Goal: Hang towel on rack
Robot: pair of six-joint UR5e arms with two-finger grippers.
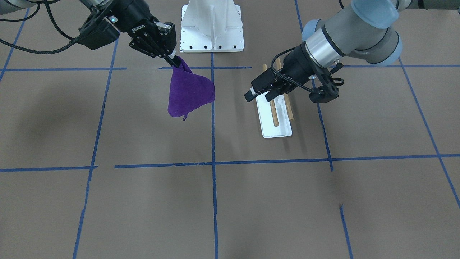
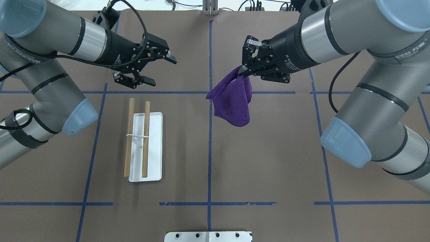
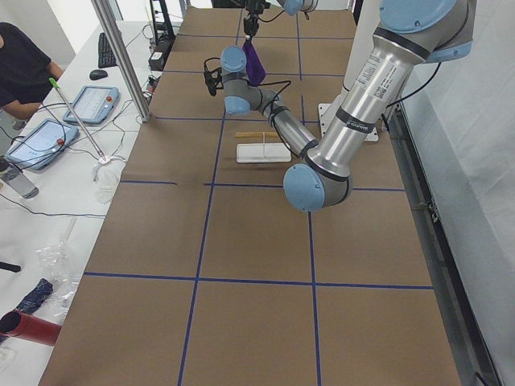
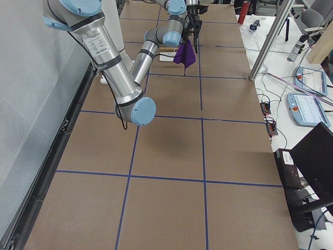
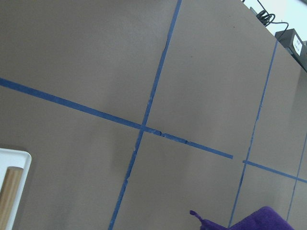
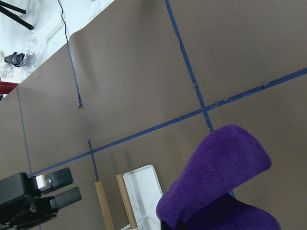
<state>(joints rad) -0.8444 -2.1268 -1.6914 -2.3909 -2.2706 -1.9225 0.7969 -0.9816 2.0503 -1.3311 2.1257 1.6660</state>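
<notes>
I expect the purple towel (image 1: 189, 91) to fold over the bars with a narrow end hanging down when I carry it across them, because it hangs limp and bunched (image 1: 185, 111).
The purple towel (image 2: 233, 104) hangs bunched in the air from my right gripper (image 2: 243, 71), which is shut on its top corner, right of the table's centre line. It also shows in the front view (image 1: 187, 93) and the right wrist view (image 6: 216, 182). The rack (image 2: 154, 144) is a white base with two parallel wooden bars (image 2: 146, 134), standing on the table to the left. My left gripper (image 2: 163, 71) is open and empty, hovering above the rack's far end; in the front view (image 1: 258, 96) it overlaps the bars.
A white metal mount plate (image 1: 212, 28) sits at the robot's edge of the table. Blue tape lines (image 2: 210, 151) cross the brown table cover. Operator gear lies on a side table (image 3: 48, 129) beyond the far edge.
</notes>
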